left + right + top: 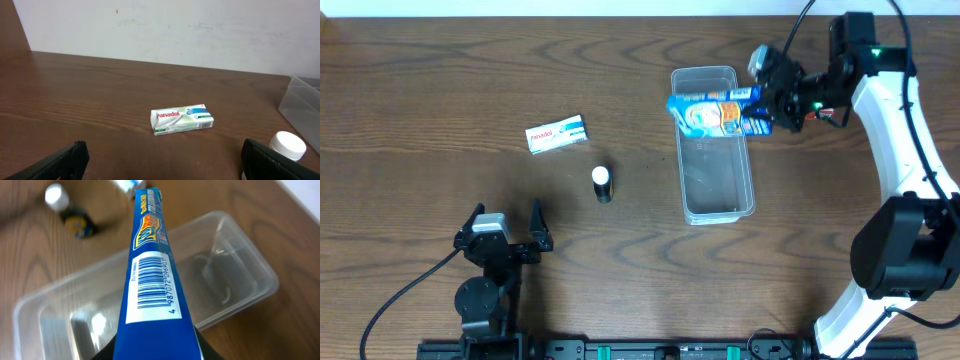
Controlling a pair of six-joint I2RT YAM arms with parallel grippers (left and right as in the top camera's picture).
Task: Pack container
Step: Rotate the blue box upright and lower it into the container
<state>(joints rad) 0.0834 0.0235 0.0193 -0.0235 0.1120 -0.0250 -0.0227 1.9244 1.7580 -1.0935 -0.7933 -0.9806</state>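
The blue cardboard box (713,114) reaches crosswise over the container's narrow width, so the robot's right gripper should turn the box along the container's length (716,178) before letting it down inside.
The clear plastic container (715,190) lies long and narrow on the table right of centre; it also shows in the right wrist view (235,275) and at the right edge of the left wrist view (302,102). My right gripper (775,103) is shut on a blue cardboard box (715,112) and holds it across the container's far end; its barcode edge fills the right wrist view (152,280). My left gripper (505,238) is open and empty near the front left, its fingers at the bottom of the left wrist view (160,160).
A white Panadol box (557,134) lies left of centre, also in the left wrist view (181,119). A small dark bottle with a white cap (603,183) stands between it and the container, also in both wrist views (287,146) (70,212).
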